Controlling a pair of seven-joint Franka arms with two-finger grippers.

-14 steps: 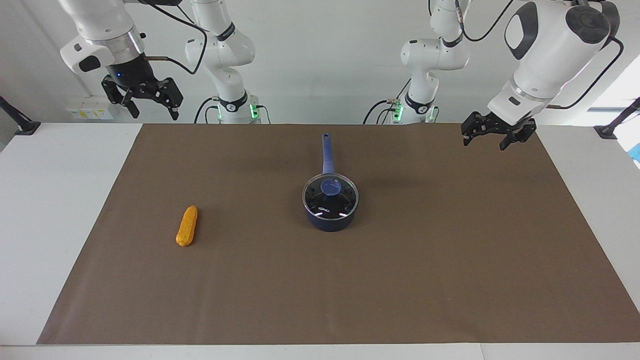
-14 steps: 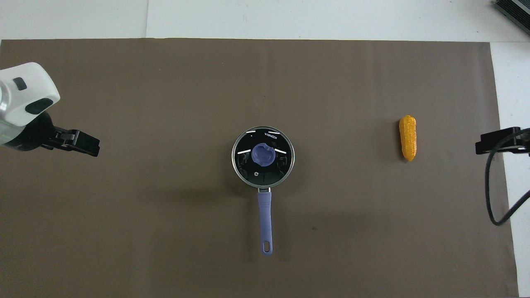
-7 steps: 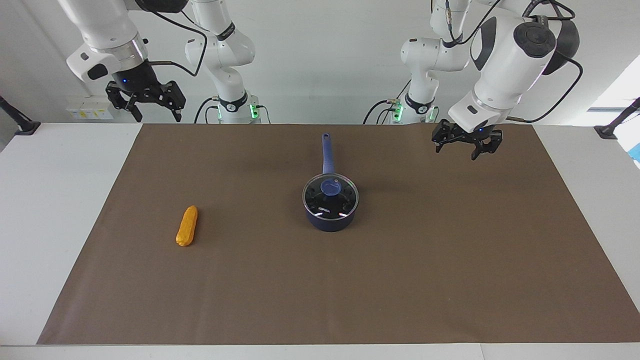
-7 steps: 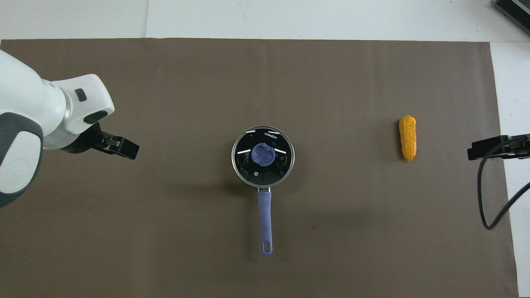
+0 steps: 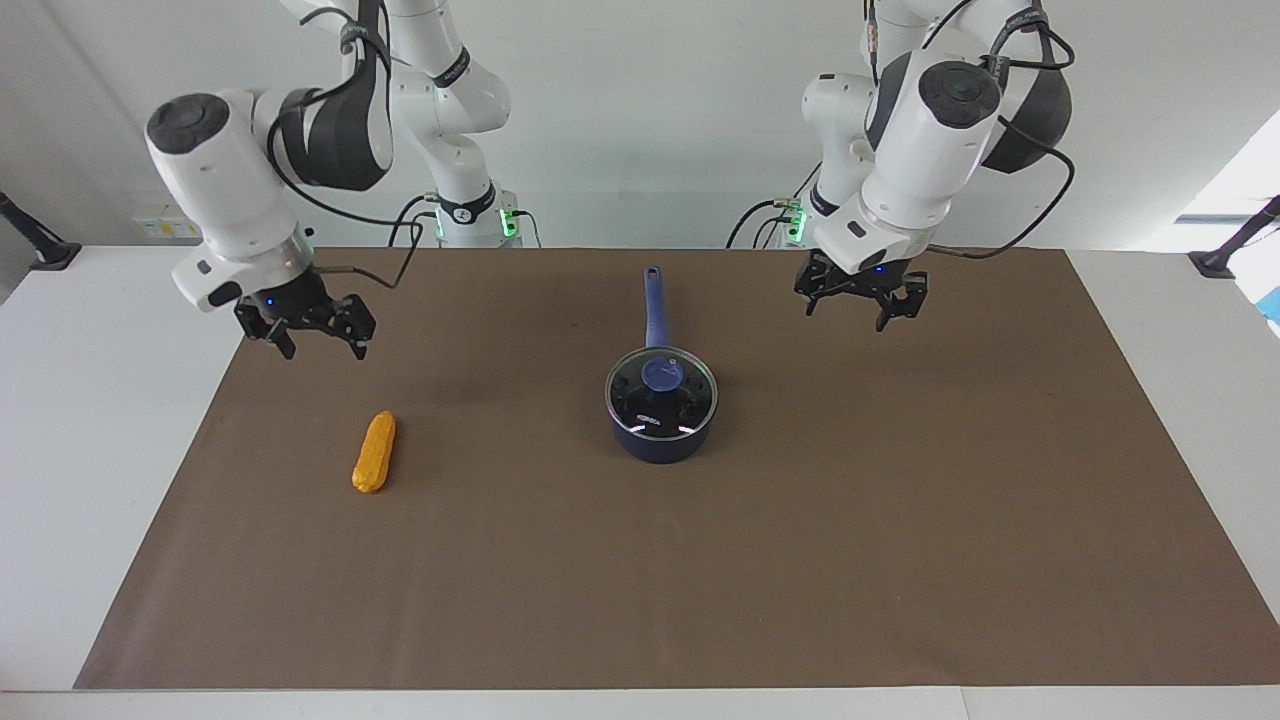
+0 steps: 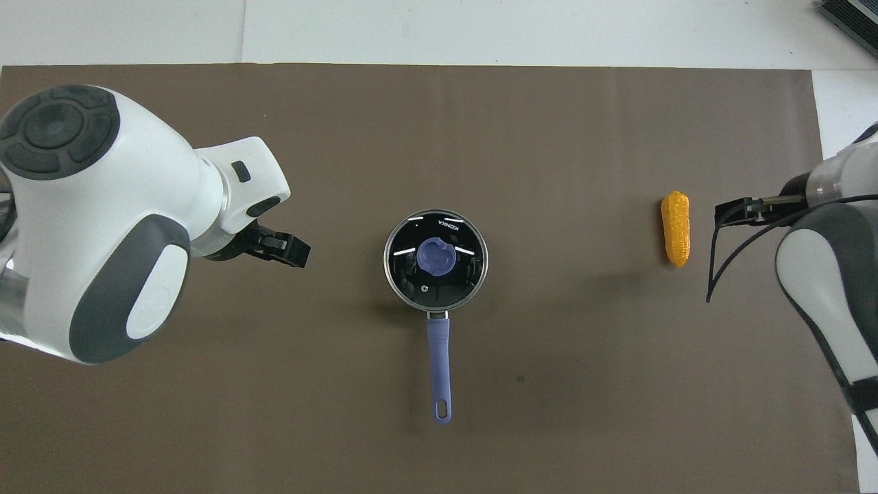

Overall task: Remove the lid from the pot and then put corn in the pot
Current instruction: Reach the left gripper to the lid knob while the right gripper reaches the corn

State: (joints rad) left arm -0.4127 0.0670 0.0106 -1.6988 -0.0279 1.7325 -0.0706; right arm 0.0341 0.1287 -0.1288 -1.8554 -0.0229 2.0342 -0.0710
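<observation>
I expect the yellow-orange corn (image 6: 676, 229) to lie flat in the pot when I lower it, because the corn looks shorter than the glass lid (image 6: 436, 260) is wide.
The dark blue pot (image 5: 655, 447) stands mid-mat with its long handle (image 6: 439, 363) pointing toward the robots. The glass lid (image 5: 660, 400) with its blue knob (image 6: 435, 256) lies shut on the pot. The yellow-orange corn (image 5: 375, 452) lies flat on the mat toward the right arm's end; it also shows in the overhead view (image 6: 675, 228). My left gripper (image 5: 862, 310) is open and empty in the air over the mat beside the pot, toward the left arm's end (image 6: 281, 248). My right gripper (image 5: 310, 340) is open and empty in the air over the mat's edge beside the corn (image 6: 737, 211).
A brown mat (image 5: 900, 520) covers most of the white table (image 5: 100, 400). Bare mat lies around the pot and the corn. A dark object (image 6: 850, 17) sits at the table corner farthest from the robots, at the right arm's end.
Both arms have come down and inward: the left gripper has moved toward the pot, the right gripper toward the corn. The pot, lid and corn have not moved.
</observation>
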